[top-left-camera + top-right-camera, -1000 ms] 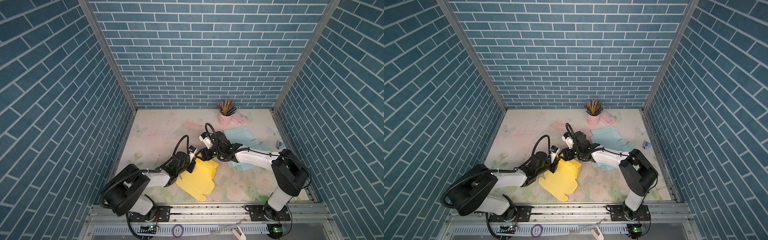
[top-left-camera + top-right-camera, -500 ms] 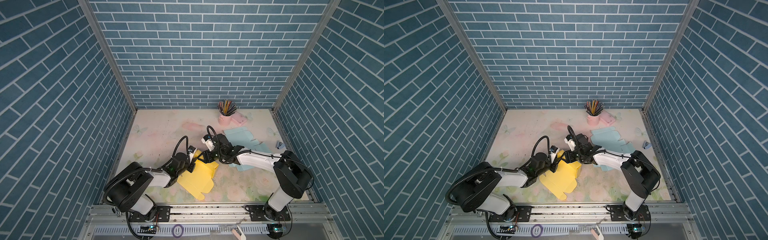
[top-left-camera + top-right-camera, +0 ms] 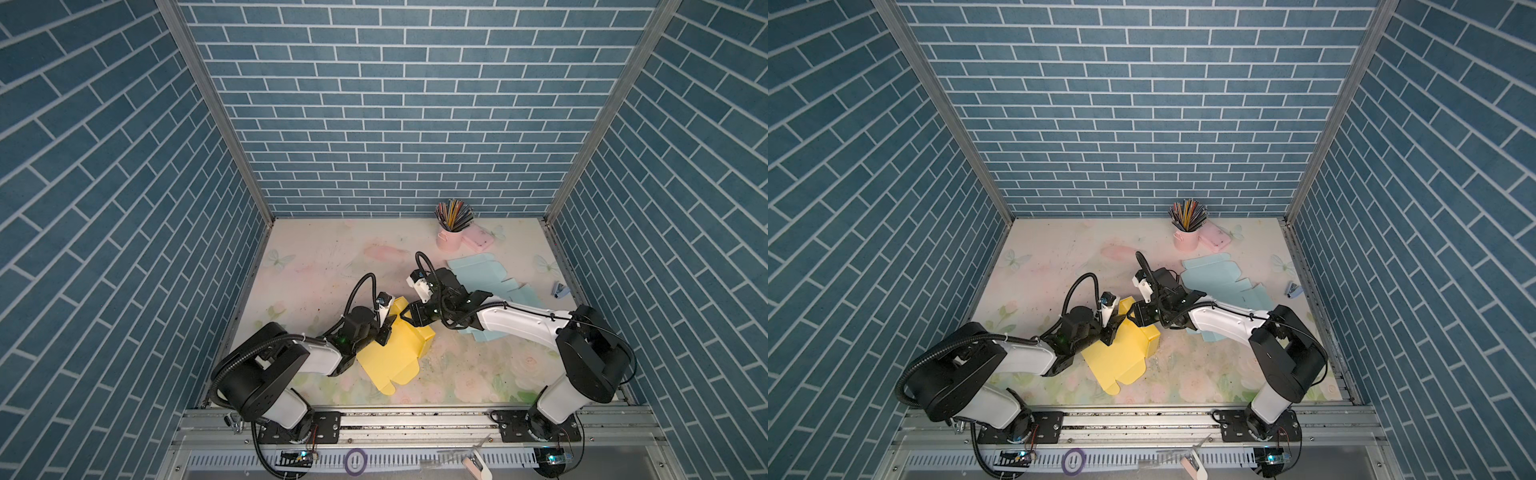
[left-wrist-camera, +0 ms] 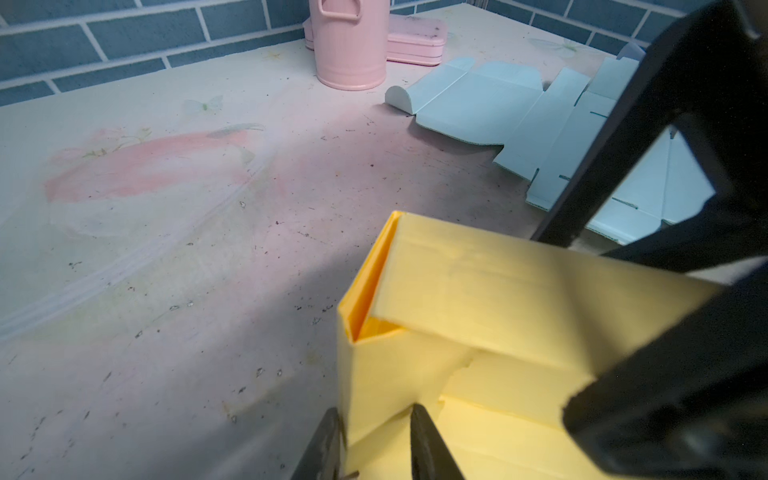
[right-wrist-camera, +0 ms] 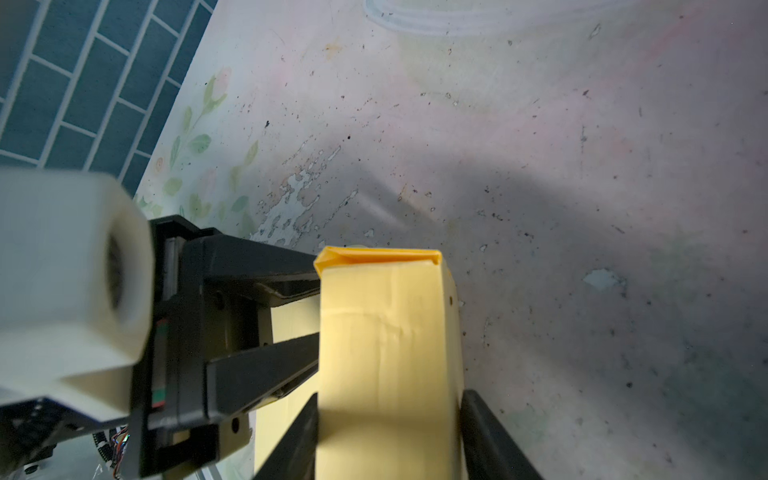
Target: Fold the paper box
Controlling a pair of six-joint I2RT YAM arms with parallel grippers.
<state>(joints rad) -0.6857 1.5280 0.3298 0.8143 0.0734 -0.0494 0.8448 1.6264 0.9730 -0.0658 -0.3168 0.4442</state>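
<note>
Next, my left gripper opens and squeezes the corner's layers point(image 4: 360, 334) together, because the paper box's doubled far side stands open at its corner point(image 4: 377, 281) above my left gripper's fingers.
The yellow paper box point(image 3: 395, 353) point(image 3: 1121, 353) lies partly folded at the table's front middle, its far wall doubled over and upright. My right gripper point(image 3: 410, 315) point(image 3: 1136, 313) reaches across from the right. In its wrist view its fingers point(image 5: 490, 432) press both faces of that doubled wall point(image 5: 386, 332), so my right gripper point(image 5: 389, 399) is shut on it. My left gripper point(image 3: 388, 328) point(image 3: 1115, 328) sits at the box's left rear corner. There my left gripper point(image 4: 374, 419) is open, its fingers point(image 4: 424, 440) straddling the corner point(image 4: 374, 374).
A flat light-blue box blank point(image 3: 482, 274) lies under and behind the right arm. A pink cup of pencils point(image 3: 449, 239) and a pink case point(image 3: 478, 239) stand at the back. A small blue clip point(image 3: 557, 289) lies by the right wall.
My left gripper's jaws have parted at the box's corner. The right gripper's jaws have narrowed onto the upright wall. The box has turned slightly, its front end swinging to the left.
</note>
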